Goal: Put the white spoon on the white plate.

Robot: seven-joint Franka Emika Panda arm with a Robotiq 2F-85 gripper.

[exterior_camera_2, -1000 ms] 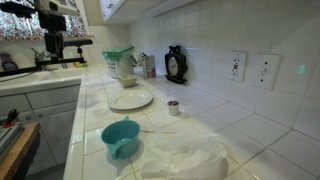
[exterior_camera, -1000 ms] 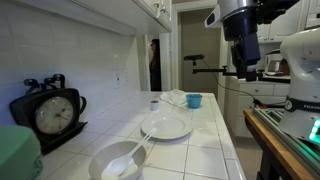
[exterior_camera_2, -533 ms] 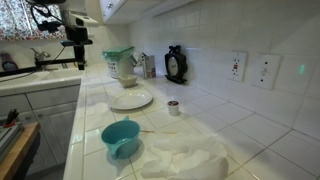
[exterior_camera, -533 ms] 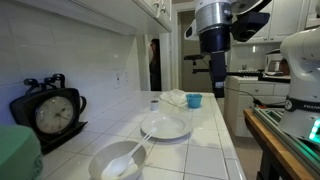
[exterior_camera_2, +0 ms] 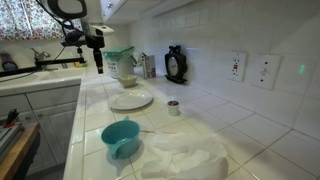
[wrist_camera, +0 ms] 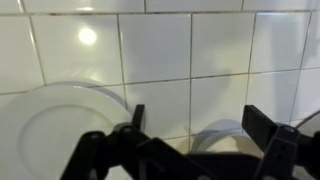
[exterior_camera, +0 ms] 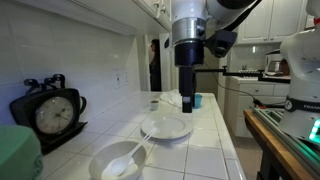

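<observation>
The white spoon's handle (exterior_camera: 142, 143) sticks up past the bowl's rim, clear for my open fingers. My gripper should keep moving toward the handle's end (exterior_camera: 150, 134) until they are on either side of it.
The white spoon (exterior_camera: 131, 155) lies in a deep white bowl (exterior_camera: 116, 162) at the near end of the counter, its handle resting on the rim toward the white plate (exterior_camera: 165, 126). The plate also shows in an exterior view (exterior_camera_2: 131, 100) and in the wrist view (wrist_camera: 55, 125). My gripper (exterior_camera: 188, 101) hangs open and empty above the counter, on the bowl's side of the plate; it also shows in an exterior view (exterior_camera_2: 97, 66). In the wrist view its fingers (wrist_camera: 200, 125) frame bare tile and part of the bowl's rim (wrist_camera: 225, 133). The spoon is hidden there.
A black clock (exterior_camera: 48, 112) and a green object (exterior_camera: 17, 155) stand by the wall. A blue cup (exterior_camera_2: 120, 137), a crumpled white cloth (exterior_camera_2: 185, 158) and a small dark-topped cup (exterior_camera_2: 173, 107) sit beyond the plate. The counter edge drops to white cabinet fronts (exterior_camera_2: 40, 80).
The arm has swung in from beyond the counter's edge to above the counter near the plate, and the gripper now hangs lower. The spoon, bowl and plate have not moved.
</observation>
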